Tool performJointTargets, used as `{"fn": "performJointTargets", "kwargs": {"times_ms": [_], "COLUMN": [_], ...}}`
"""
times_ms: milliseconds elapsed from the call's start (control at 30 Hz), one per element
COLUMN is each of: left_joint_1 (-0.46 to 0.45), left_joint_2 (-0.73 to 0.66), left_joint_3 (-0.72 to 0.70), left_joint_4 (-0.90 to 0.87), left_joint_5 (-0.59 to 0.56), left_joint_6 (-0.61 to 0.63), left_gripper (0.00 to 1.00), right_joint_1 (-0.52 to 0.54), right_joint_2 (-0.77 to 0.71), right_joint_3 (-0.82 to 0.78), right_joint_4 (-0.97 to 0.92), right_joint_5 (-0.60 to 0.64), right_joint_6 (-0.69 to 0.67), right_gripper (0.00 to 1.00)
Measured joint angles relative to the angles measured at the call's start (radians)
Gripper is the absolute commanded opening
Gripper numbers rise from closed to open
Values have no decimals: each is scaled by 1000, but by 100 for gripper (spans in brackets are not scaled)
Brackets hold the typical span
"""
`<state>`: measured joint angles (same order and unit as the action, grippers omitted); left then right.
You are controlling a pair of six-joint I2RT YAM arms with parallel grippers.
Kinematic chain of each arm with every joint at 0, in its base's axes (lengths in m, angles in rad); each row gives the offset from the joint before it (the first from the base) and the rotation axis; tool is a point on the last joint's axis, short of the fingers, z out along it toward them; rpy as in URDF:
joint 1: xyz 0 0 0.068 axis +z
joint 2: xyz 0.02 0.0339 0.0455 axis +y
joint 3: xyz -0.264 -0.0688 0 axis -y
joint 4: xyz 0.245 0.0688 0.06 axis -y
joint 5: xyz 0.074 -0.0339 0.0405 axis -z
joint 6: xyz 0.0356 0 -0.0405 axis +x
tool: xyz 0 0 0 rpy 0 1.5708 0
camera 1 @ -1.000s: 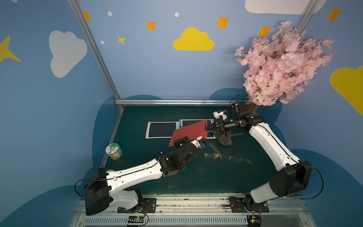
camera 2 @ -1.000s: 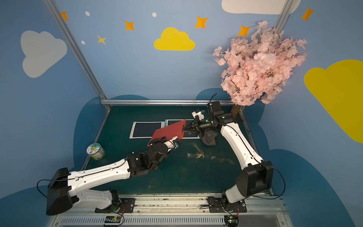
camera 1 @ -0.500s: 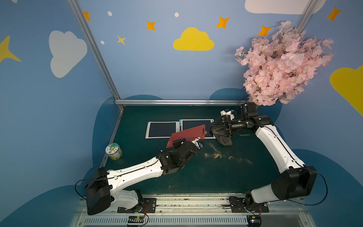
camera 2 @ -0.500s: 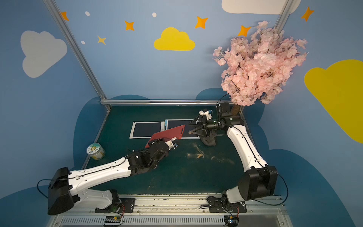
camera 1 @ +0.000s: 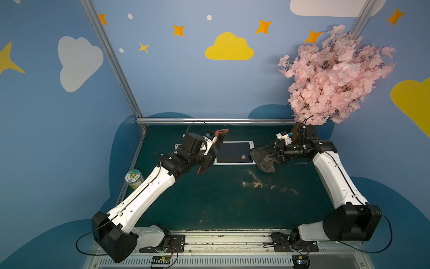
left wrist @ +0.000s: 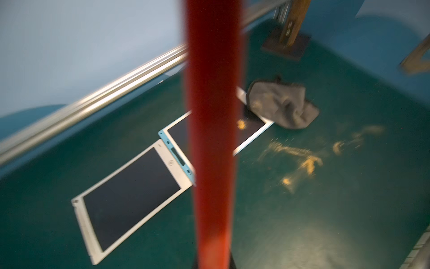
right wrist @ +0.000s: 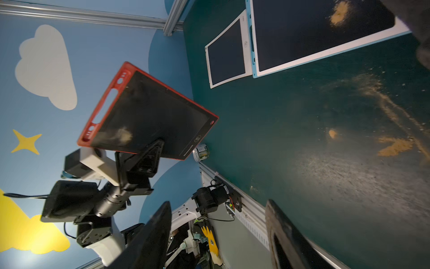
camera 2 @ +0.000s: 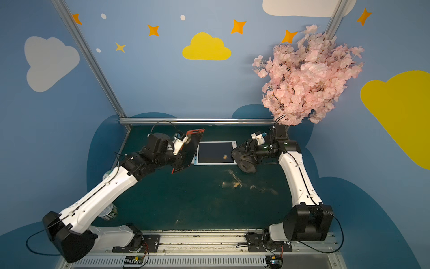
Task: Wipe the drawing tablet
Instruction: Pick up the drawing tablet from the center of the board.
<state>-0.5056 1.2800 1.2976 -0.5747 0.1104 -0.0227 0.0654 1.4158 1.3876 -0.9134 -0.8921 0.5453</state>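
My left gripper should turn the tablet's smudged screen upward, with the red-framed tablet tipped on edge, before my right gripper wipes that screen with the grey cloth.
My left gripper is shut on the lower edge of a red-framed drawing tablet, held off the table and tipped up on edge; a pale smudge shows on its dark screen. In the left wrist view its red edge crosses the picture. A grey cloth lies crumpled at the right end of a blue-framed tablet. My right gripper is open with nothing between its fingers, just right of the cloth.
A white-framed tablet lies flat against the blue one's left end. Tan crumbs sit on the blue tablet's screen and across the green mat. A tin can stands by the left rail. A pink blossom tree overhangs the back right corner.
The right gripper opened, let go of the red tablet and drew back to the right. The left arm swung the red tablet left and up on edge, uncovering the blue tablet.
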Motion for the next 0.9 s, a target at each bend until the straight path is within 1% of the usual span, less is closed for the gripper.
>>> {"fn": "performJointTargets", "kwargs": {"times_ms": [100,167,233,333,500,567,667,767,900], "left_joint_1": [100,136,159,176,206,223,243,253,254], "left_joint_2": [-2,2,9,21,54,86,170,274,360], "left_joint_3": [-27,-64,-102,-143,-163,-163,-159,-134,-76], "left_joint_4": [62,119,177,240,285,289,274,206,62], "left_joint_5": [321,492,632,755,839,861,887,899,862], "left_joint_6": [-143,-222,-290,-360,-407,-412,-407,-367,-272], "left_gripper": [2,2,3,3,3,3,3,3,3], "right_joint_1": [0,0,0,0,7,13,30,50,72], "right_joint_2": [-3,-2,4,30,134,193,293,393,521], "right_joint_3": [0,0,-1,-1,0,1,14,50,140], "right_joint_4": [-11,-13,-13,-12,-6,-4,-5,-8,-37], "right_joint_5": [49,76,100,139,249,309,414,512,615], "right_joint_6": [-30,-44,-60,-79,-80,-72,-56,-47,-45], "right_gripper": [64,63,64,66,73,75,76,77,79]}}
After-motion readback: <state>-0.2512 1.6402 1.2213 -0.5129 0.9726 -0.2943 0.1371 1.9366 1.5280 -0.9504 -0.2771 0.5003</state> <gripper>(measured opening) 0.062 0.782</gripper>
